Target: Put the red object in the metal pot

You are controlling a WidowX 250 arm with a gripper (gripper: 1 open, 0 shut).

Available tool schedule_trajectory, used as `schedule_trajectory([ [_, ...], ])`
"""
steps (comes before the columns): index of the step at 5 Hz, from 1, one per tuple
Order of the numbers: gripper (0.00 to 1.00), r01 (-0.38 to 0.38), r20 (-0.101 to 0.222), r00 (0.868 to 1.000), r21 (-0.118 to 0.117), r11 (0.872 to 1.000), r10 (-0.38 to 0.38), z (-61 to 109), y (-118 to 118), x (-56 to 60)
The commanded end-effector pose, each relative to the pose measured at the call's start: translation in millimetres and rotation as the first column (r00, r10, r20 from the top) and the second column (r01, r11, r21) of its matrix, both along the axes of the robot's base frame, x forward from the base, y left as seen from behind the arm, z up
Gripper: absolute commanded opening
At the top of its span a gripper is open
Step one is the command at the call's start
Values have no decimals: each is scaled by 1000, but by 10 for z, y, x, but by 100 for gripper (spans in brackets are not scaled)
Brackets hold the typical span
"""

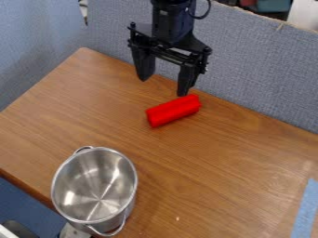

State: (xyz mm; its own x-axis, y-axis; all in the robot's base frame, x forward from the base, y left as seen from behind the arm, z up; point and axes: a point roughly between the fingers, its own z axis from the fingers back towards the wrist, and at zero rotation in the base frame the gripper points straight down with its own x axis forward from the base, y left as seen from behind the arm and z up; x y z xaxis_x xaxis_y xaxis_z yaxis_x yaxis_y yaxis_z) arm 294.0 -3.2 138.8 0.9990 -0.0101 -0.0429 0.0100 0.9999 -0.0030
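Observation:
My gripper's fingers are hanging behind the red object, with the end of one finger near the object's far end. Next, my gripper moves over and puts its fingers on both sides of that end (188, 103) before it closes.
The red object (173, 110) is a small rounded block lying on the wooden table (74, 102), slightly tilted, right of centre. My black gripper (166, 72) hangs just above and behind it, pointing down, fingers spread open with nothing between them; the right fingertip is close to the block's upper right end. The metal pot (95, 191) stands upright near the table's front edge, shiny and empty inside, well apart from the block and the gripper.
A grey-blue fabric wall (261, 65) runs along the table's back and left side. The table's front edge falls away at lower left, next to the pot.

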Motion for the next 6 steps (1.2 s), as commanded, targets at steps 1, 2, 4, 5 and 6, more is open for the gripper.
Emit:
schedule_trajectory([
  [1, 100, 58, -20, 998, -1, 998, -58, -39, -352, -67],
  [2, 100, 230, -34, 973, 18, 973, -230, -134, -642, -32],
  [4, 100, 103, -9, 995, 26, 994, -103, 109, -473, -273],
  [5, 100, 107, -2, 994, 32, 994, -107, 97, -445, -346],
  [6, 100, 91, -18, 996, 34, 995, -91, -65, -507, -65],
])
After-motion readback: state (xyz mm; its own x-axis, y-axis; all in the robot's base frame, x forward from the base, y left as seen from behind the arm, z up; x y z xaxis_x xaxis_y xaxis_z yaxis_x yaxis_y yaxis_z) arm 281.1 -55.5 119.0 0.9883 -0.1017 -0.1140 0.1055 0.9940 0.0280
